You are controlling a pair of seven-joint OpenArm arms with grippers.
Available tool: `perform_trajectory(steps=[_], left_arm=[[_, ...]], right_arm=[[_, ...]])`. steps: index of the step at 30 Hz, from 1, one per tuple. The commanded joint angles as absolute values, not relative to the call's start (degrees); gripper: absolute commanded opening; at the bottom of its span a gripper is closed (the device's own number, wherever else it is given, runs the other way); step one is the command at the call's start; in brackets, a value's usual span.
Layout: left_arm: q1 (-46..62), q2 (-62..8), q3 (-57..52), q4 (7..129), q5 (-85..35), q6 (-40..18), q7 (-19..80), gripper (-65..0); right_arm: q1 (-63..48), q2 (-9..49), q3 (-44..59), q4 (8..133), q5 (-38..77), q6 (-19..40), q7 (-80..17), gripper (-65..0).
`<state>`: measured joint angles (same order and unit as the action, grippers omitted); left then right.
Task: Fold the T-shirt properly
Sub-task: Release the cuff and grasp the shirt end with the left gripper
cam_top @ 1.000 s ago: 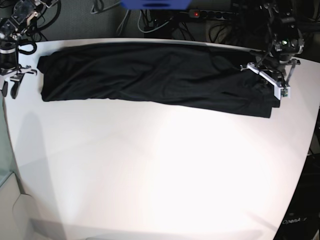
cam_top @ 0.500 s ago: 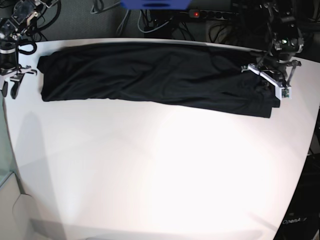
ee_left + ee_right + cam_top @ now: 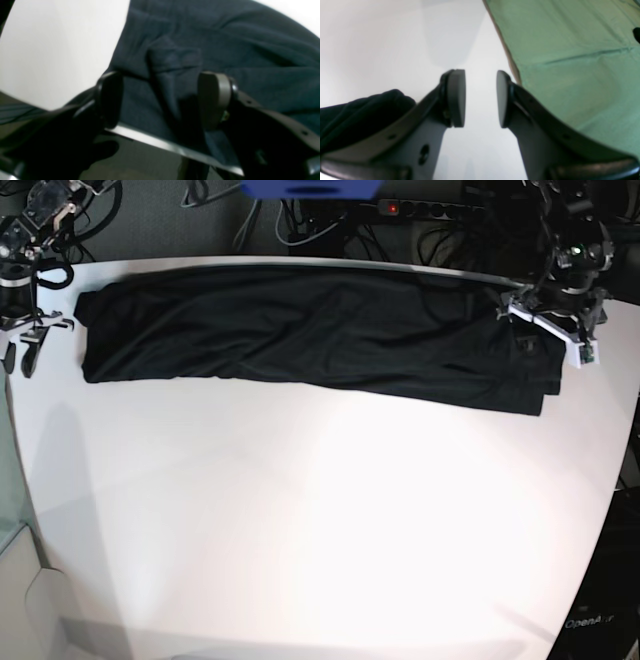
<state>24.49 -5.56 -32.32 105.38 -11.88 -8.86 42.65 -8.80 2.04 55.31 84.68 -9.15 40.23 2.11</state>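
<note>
I expect the T-shirt's end to double over and leave the rest in place when I carry it inward, since the raised fold there looks limp.
The T-shirt is dark and lies as a long, wrinkled band across the far part of the white table. My left gripper hovers over the band's right end, open. In the left wrist view the left gripper has its pads wide apart over a raised fold of the T-shirt, gripping nothing. My right gripper is off the band's left end, over the table's left edge. In the right wrist view the right gripper stands open on nothing, with the T-shirt at lower left.
A power strip and cables lie behind the table's far edge, beside a blue object. The table's far edge runs just under the left gripper. Green cloth lies beyond the table's left edge.
My left gripper has opened and let go of the T-shirt's right end, and has drawn slightly back toward the far edge. The right arm has not moved.
</note>
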Motion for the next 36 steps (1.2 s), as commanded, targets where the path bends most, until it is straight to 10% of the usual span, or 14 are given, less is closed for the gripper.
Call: perform_trajectory(steps=[1, 36], left_arm=[[24.4, -6.2, -33.9, 106.2, -11.5, -8.1, 41.5, -19.7], [11.8, -13.3, -33.4, 90.9, -5.5, -19.0, 41.8, -19.6]], right_arm=[[-8.6, 2.9, 55.4, 85.7, -8.2, 40.0, 3.7, -43.1], [-8.7, 2.6, 55.3, 85.6, -8.2, 40.0, 3.7, -43.1]])
